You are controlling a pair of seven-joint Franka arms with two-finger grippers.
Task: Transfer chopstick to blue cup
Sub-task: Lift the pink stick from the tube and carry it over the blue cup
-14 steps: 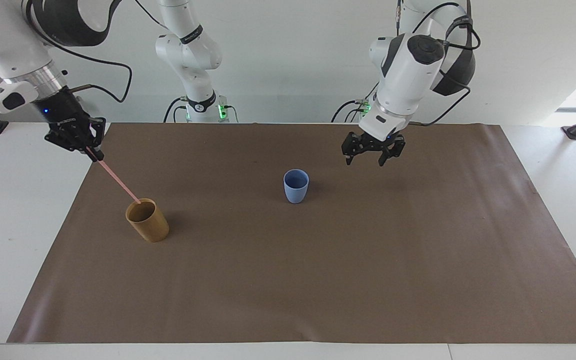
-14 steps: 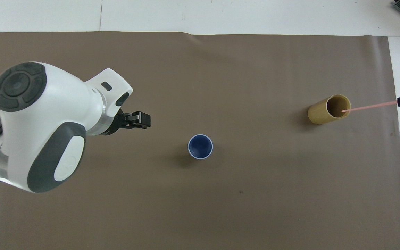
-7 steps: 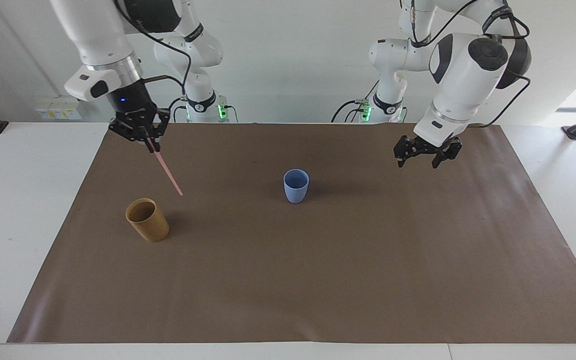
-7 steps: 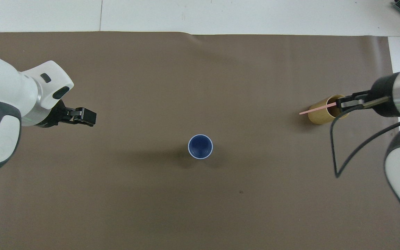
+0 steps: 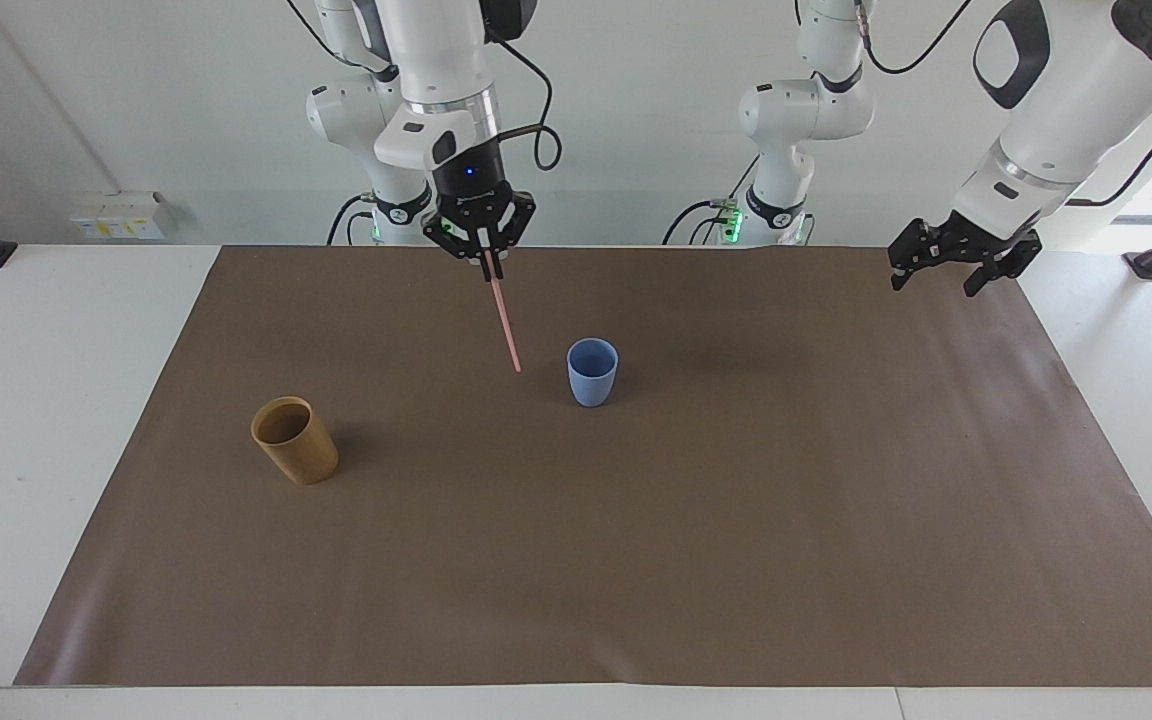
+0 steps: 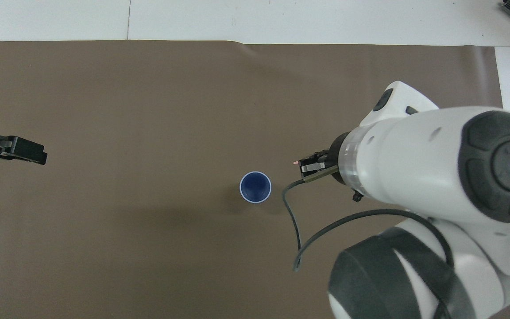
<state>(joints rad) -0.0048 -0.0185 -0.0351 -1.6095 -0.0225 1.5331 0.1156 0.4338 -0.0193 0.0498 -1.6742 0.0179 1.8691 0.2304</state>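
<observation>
The chopstick's lower end (image 5: 518, 367) points down and the blue cup's opening (image 5: 592, 356) is open, so the robot's right gripper should go on over the cup before it lets go with that end inside.
My right gripper (image 5: 488, 268) (image 6: 307, 167) is shut on the top of the pale pink chopstick (image 5: 504, 320). The stick hangs tilted in the air, clear of both cups. Its lower end is over the mat beside the blue cup (image 5: 592, 372) (image 6: 255, 187), toward the right arm's end. The blue cup stands upright and empty mid-mat. In the overhead view only the chopstick's tip (image 6: 296, 163) peeks out past the gripper. My left gripper (image 5: 936, 282) (image 6: 38, 156) is open and holds nothing, raised over the mat's edge at the left arm's end.
A tan-brown cylindrical cup (image 5: 294, 440) stands upright and empty toward the right arm's end, farther from the robots than the blue cup; the right arm hides it in the overhead view. A brown mat (image 5: 636, 560) covers the white table.
My right gripper has drawn the chopstick out of the tan cup and carried it across toward the blue cup. My left arm has pulled back toward its own end of the table.
</observation>
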